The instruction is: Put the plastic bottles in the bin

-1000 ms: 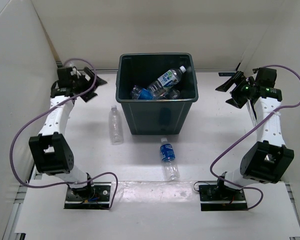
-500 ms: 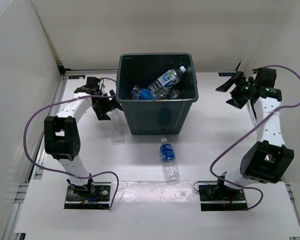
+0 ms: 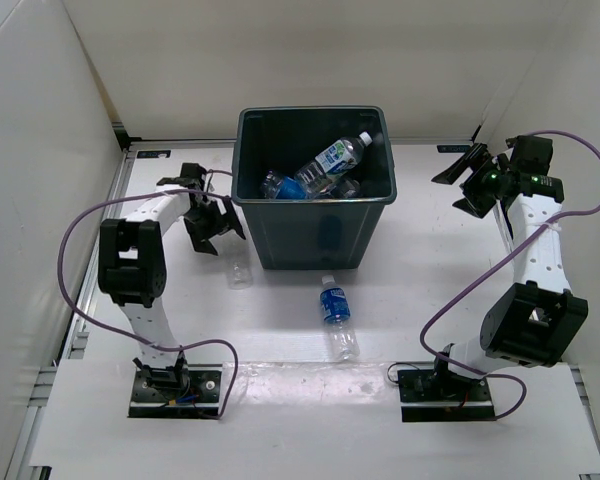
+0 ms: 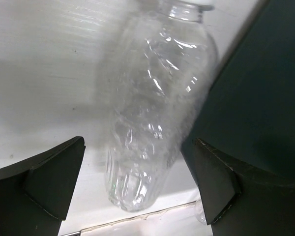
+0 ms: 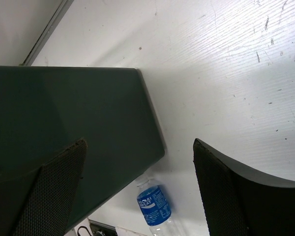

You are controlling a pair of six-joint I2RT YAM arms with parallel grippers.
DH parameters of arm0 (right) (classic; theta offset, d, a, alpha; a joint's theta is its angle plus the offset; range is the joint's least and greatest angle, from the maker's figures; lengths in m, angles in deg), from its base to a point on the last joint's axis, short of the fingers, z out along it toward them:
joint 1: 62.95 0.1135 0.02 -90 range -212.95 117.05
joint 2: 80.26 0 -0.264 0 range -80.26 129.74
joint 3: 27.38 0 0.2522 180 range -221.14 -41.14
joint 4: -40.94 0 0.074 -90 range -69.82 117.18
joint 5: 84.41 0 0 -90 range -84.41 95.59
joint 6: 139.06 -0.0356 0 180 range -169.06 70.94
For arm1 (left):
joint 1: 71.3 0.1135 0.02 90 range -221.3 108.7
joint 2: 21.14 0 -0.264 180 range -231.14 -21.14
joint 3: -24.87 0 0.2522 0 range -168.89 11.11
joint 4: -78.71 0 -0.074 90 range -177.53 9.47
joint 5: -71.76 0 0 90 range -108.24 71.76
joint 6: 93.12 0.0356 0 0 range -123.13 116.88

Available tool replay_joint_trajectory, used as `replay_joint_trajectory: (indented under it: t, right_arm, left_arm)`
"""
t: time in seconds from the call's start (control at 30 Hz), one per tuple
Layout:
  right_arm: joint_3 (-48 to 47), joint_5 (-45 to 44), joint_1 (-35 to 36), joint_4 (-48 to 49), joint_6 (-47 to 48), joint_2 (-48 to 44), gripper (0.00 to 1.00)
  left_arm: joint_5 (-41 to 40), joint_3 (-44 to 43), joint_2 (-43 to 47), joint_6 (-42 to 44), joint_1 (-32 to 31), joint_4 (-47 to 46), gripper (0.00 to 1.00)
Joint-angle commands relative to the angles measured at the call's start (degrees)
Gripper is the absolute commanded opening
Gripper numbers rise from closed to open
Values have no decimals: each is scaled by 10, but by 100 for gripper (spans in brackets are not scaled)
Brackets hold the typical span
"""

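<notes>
The bin (image 3: 312,235) stands in my right gripper's way to the clear bottle. My left gripper should therefore take the bottle (image 3: 239,269) and raise it high over the bin's rim.
The dark teal bin (image 3: 313,200) stands at the table's middle back with several plastic bottles (image 3: 332,160) lying inside. A clear unlabelled bottle (image 4: 155,113) lies on the table left of the bin; in the top view only its end (image 3: 240,270) shows below my left gripper (image 3: 212,222). That gripper hangs open right over it, one finger on each side, not touching. A blue-labelled bottle (image 3: 336,312) lies in front of the bin, also seen in the right wrist view (image 5: 155,206). My right gripper (image 3: 467,180) is open and empty, raised to the right of the bin.
White walls close in the table on the left, back and right. The bin's wall (image 4: 265,88) is right next to my left gripper's right finger. Purple cables loop from both arms.
My left arm has swung from the far left corner in toward the bin and come down over the clear bottle. The right arm has stayed still.
</notes>
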Motion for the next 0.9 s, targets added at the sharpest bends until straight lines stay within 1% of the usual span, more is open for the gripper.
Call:
replay_joint_trajectory:
  t: [0.0,0.17,0.23,0.3,0.33,0.43,0.53,0.57,0.67,0.7,0.8,0.87]
  right_arm:
    - [-14,-10,-1,-6,4,-7,90]
    - [-14,-15,2,-8,1,-8,90]
    - [-15,-16,-1,-10,2,-7,90]
    - [-14,-17,-1,-9,1,-8,90]
    - [-15,-19,0,-10,1,-8,90]
    - [-12,-18,0,-8,2,-8,90]
    - [-9,-19,0,-5,-1,-5,90]
    - [-9,-20,0,-7,-2,-3,90]
    - [-6,-22,2,-5,-5,1,90]
    - [-6,-22,2,-4,-5,4,90]
    - [-7,-22,4,-5,-7,11,90]
    - [-7,-23,3,-7,-8,11,90]
  left_arm:
    - [12,-19,-5,-1,-12,-3,100]
    - [19,-40,-38,0,-30,5,100]
    - [18,-38,-40,-1,-31,4,94]
    - [17,-29,-37,-1,-28,2,91]
    - [13,-28,-31,-1,-25,2,86]
    - [-5,-20,-16,0,-11,12,86]
    - [-13,-12,15,3,8,11,79]
    - [-13,-11,30,3,19,7,76]
    - [-15,-16,66,7,33,2,70]
    - [-14,-18,70,9,37,4,66]
    - [-21,-45,83,22,42,20,66]
    - [-30,-77,100,26,48,33,65]
